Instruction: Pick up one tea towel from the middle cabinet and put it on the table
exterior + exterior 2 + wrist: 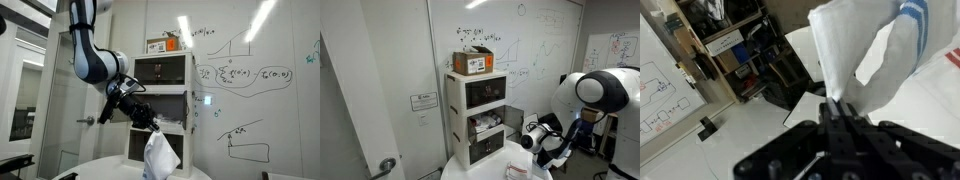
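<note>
I should swing back toward the cabinet (486, 147) and lower the tea towel's top edge I hold high, as the tea towel's lower end (517, 172) rests on the white table.
My gripper (152, 120) is shut on the top edge of the pale tea towel (160, 155). The towel hangs limp from it in front of the white cabinet stack, with its lower end over the round white table (100, 168). In the wrist view the closed fingers (835, 105) pinch the towel (860, 50), which has a blue stripe near one edge. The middle cabinet (168, 107) is just behind the gripper. In an exterior view its door (515, 118) stands swung open beside the tier (485, 124), with more folded cloth inside. The gripper (538, 142) is to the right of the stack.
A cardboard box (475, 62) sits on top of the cabinet stack. A whiteboard wall (250, 80) with drawings runs behind it. The arm's base and elbow (600, 95) are close beside the table. The floor (730, 140) and a shelf show at the upper left in the wrist view.
</note>
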